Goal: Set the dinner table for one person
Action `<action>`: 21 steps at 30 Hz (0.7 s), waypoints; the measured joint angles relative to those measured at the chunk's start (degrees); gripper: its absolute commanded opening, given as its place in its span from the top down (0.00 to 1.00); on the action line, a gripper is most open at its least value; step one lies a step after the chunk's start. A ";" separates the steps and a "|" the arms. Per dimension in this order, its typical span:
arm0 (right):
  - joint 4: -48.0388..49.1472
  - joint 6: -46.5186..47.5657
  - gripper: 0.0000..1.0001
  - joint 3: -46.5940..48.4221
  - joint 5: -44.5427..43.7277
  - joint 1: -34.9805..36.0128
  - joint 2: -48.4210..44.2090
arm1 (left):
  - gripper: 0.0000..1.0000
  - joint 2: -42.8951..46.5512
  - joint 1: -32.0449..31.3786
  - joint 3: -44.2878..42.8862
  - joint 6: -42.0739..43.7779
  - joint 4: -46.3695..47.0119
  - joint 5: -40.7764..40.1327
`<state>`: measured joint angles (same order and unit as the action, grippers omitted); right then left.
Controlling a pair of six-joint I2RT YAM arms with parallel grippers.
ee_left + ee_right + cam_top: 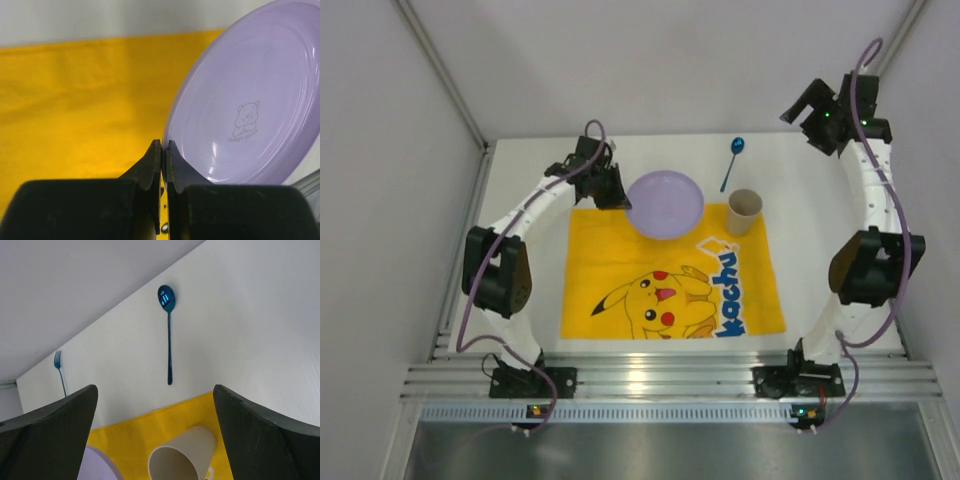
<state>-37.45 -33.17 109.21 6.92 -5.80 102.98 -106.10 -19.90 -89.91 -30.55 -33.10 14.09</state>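
I should move the spoon clear with my right gripper before I take it nearer its bowl [733, 158], because the blue spoon's handle [724, 188] ends close behind the beige cup.
The white dinner table [810, 230] carries a yellow Pikachu-print mat [670, 275]. A lilac plate [665, 203] lies over the mat's far edge. My left gripper [612, 190] is shut on the plate's left rim. In the left wrist view the jaws [163, 146] pinch the rim and the plate [250, 100] stands tilted above the mat [75, 100]. A beige cup [744, 211] stands on the mat's far right corner. A blue spoon [732, 160] lies on the table behind it. My right gripper [810, 110] is open and empty, raised at the far right.
The right wrist view [155, 387] looks down on the spoon [168, 335], the cup [182, 455], the plate's edge [97, 465] and a blue fork [60, 370] lying near the far wall. White walls enclose the table on three sides.
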 measured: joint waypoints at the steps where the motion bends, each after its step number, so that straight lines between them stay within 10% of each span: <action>1: 0.61 -0.22 0.00 0.17 1.44 -0.02 2.40 | 1.00 1.64 -1.31 2.89 0.85 0.02 0.22; 6: -0.61 -1.01 0.00 11.32 8.76 0.90 17.64 | 1.00 3.39 -8.28 13.66 3.41 -0.26 1.07; 12: -3.15 -0.52 0.00 19.87 10.10 3.08 27.93 | 0.25 3.37 -12.81 19.98 3.96 -0.98 1.51; 21: -8.31 3.78 0.00 29.75 1.46 11.06 38.21 | 0.22 5.05 -12.83 23.85 1.60 0.74 -0.72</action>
<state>-45.76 -29.39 138.96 8.38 5.26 141.18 -101.06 -32.73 -66.06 -28.95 -32.36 13.37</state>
